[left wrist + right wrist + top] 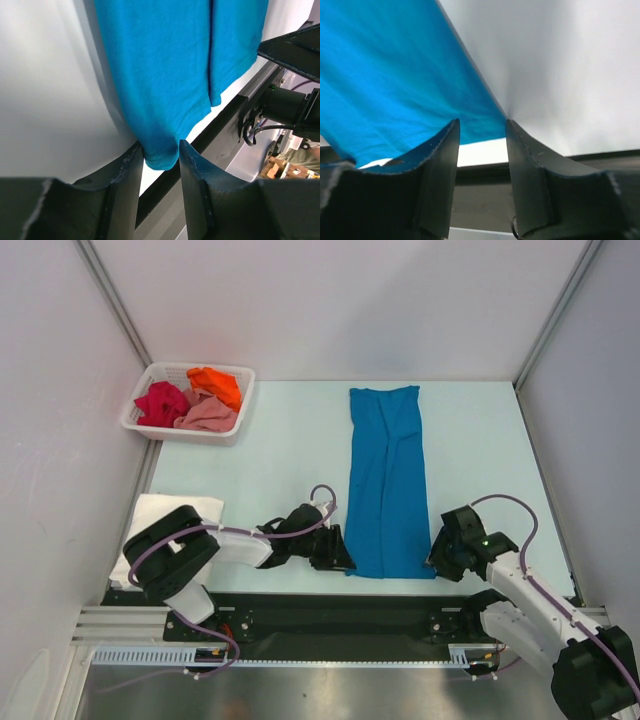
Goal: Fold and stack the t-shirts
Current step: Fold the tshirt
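My right gripper should pinch the blue t-shirt's hem (479,134), which lies loose between its open fingers, by its near corner (500,127) before both grippers fold the hem over.
The bright blue t-shirt (387,480) lies on the table as a long narrow strip running away from me. My left gripper (342,556) is at its near left corner. In the left wrist view, that gripper (160,152) is open with the bunched blue corner (160,157) between its tips. My right gripper (436,558) is at the near right corner. In the right wrist view, it (482,127) is open with the blue hem (480,127) lying between its tips. The white t-shirt (160,520) lies at the near left. The crimson (160,402), orange (216,383) and dusty pink (207,416) t-shirts are crumpled in the basket.
The white slotted basket (136,418) stands at the far left corner. The black rail (330,612) at the table's near edge runs just below both grippers. White walls close in the table on the left, right and far sides.
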